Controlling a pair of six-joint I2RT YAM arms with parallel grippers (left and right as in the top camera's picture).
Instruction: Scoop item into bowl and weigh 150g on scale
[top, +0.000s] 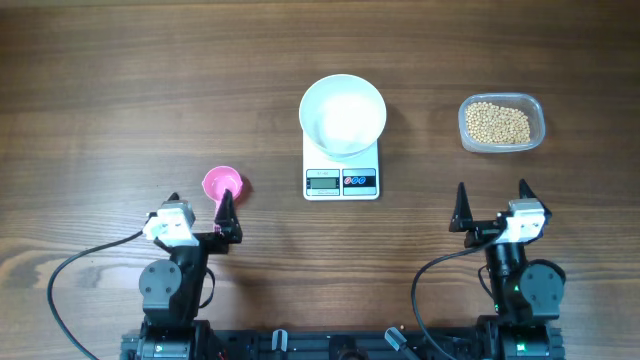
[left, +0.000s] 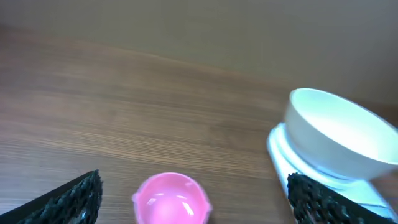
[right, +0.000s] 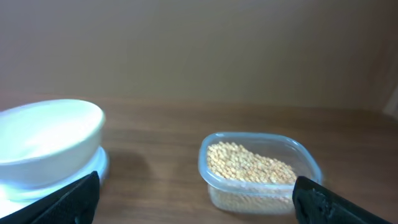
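The pink scoop's handle (top: 218, 211) is below the robot's left gripper, a long way from the beans, so the left gripper should back off to the side, grip the neck (top: 220, 202) and pass the scoop to the right gripper.
The white bowl (top: 343, 115) stands empty on the white scale (top: 341, 182) at the table's middle. Tan beans (top: 498, 123) fill a clear tub (top: 537, 107) at the far right. My left gripper (top: 201, 200) is open near the front left, with the pink scoop (top: 222, 184) lying just ahead of its right finger. In the left wrist view the scoop (left: 171, 198) sits between the open fingers, with the bowl (left: 339, 140) to the right. My right gripper (top: 493, 192) is open and empty, well short of the tub. Its wrist view shows the beans (right: 249, 163) ahead and the bowl (right: 50, 140) at left.
Bare wooden tabletop (top: 120, 90) spreads to the left and behind the scale. Black cables (top: 70, 275) loop beside both arm bases at the front edge.
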